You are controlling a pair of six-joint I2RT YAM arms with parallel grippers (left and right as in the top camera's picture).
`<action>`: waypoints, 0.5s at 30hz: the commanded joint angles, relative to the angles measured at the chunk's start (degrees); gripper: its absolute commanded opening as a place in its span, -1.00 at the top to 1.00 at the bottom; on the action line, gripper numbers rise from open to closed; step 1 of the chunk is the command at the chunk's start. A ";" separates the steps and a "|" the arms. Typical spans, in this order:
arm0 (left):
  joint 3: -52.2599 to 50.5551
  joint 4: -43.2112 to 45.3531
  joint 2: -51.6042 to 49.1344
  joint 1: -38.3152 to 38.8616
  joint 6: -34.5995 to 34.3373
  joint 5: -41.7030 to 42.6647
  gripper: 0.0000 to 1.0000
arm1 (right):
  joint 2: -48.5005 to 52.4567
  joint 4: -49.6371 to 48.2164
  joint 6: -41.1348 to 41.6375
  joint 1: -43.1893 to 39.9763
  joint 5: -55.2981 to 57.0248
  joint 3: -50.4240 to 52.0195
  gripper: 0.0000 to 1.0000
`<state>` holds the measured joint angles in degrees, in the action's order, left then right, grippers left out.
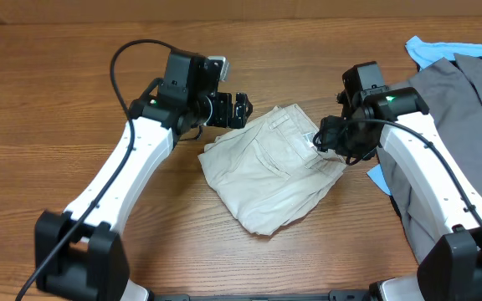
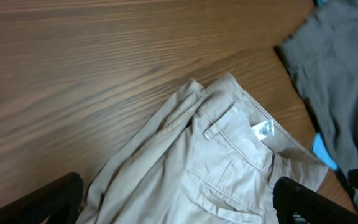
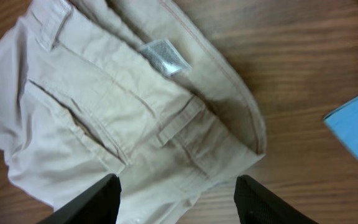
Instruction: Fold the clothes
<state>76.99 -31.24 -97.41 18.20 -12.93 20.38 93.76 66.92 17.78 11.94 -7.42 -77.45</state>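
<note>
My left gripper should keep lowering until its fingers close on the khaki shorts' folded edge [image 1: 223,140]: one finger stands over clear wood [image 1: 184,160], the other over the cloth.
The pale beige khaki shorts [image 1: 270,167] lie folded in a compact bundle at the table's middle, waistband and small white label [image 1: 308,138] toward the right. My left gripper [image 1: 241,110] hovers open and empty at the bundle's upper left edge; its view shows the shorts [image 2: 210,168] with a back pocket between its fingers [image 2: 176,208]. My right gripper [image 1: 329,138] hovers open and empty over the waistband end at the right; its view shows the shorts [image 3: 104,118], the label [image 3: 165,56] and its fingers [image 3: 176,202] spread above the cloth.
A grey garment [image 1: 458,100] lies at the right, partly under my right arm, also in the left wrist view [image 2: 334,68]. Blue cloth [image 1: 429,50] lies at the back right, and a blue piece [image 3: 356,127] shows beside the shorts. The table [image 1: 74,100] is wood.
</note>
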 commanded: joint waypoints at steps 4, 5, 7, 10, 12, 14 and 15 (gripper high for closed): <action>5.70 1.11 -14.62 -1.73 9.88 7.78 -1.00 | -0.37 -2.91 1.77 -0.02 -5.05 6.08 -0.38; 8.39 -0.04 -17.70 -1.29 10.47 7.76 -1.00 | -0.37 -4.72 1.77 -0.02 -6.47 8.44 -0.38; 13.18 -2.23 -22.58 -0.72 11.26 7.85 -1.00 | -0.35 -7.54 1.81 -0.02 -8.39 12.66 -0.38; 15.98 -3.67 -26.10 0.09 11.26 8.13 -1.00 | -0.31 -11.30 1.84 -0.02 -9.42 17.31 -0.38; 16.02 -3.91 -27.34 0.66 11.26 8.72 -1.00 | -0.20 -14.05 1.81 -0.02 -9.40 20.15 -0.40; 16.00 -4.17 -28.48 1.18 11.28 9.35 -1.00 | -0.13 -16.59 1.81 -0.02 -9.35 22.40 -0.43; 16.00 -4.33 -28.89 1.40 11.28 9.66 -1.00 | -0.09 -18.14 1.81 -0.02 -9.22 23.61 -0.44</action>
<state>91.61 -35.09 -123.96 18.46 -3.42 27.55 93.84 51.18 19.51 11.94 -15.77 -56.80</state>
